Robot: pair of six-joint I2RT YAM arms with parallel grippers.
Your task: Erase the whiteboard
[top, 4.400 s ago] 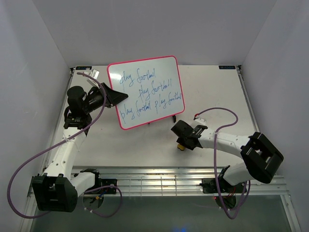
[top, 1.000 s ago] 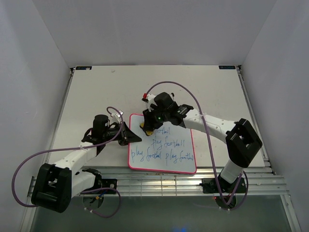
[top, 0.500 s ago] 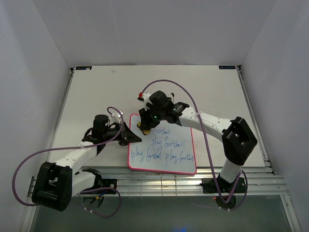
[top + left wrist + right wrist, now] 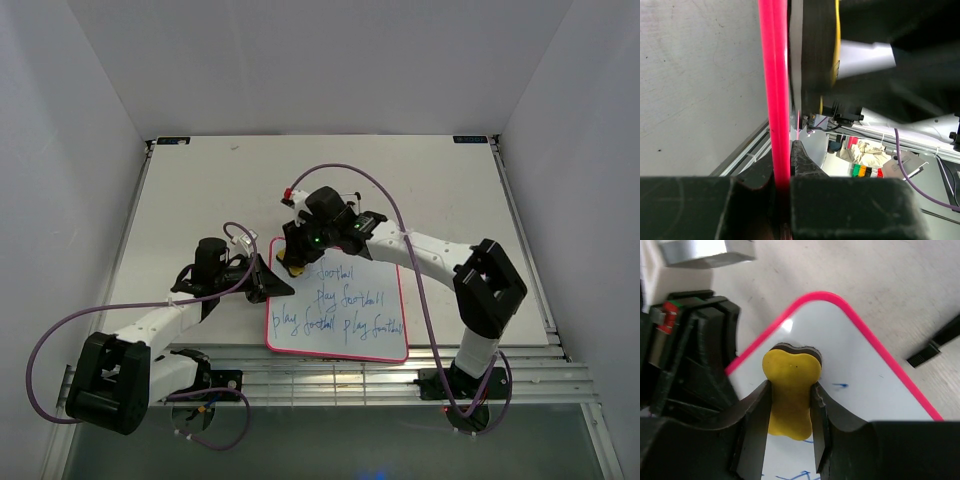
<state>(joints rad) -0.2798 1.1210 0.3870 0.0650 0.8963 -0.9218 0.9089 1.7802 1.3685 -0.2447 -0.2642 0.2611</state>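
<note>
My right gripper should wipe the eraser back across the top line's remaining blue handwriting, as the eraser is at the whiteboard's corner beside my left gripper.
The whiteboard is held up at a tilt near the table's front edge, pink-framed, with blue handwriting across its middle and lower part. My left gripper is shut on its left edge; the left wrist view shows the pink frame pinched between the jaws. My right gripper is shut on the yellow bone-shaped eraser, which presses on the board's top-left corner. A small blue mark shows beside the eraser. The board around the eraser is white.
A thin black wire stand lies on the table just beyond the board's top edge. The metal rail of the table front runs just below the board. Purple cables loop over both arms.
The right gripper has lifted the eraser off the table and brought it to the board's top-left corner. Earlier the board was held further back over the table; it is now held nearer the front.
</note>
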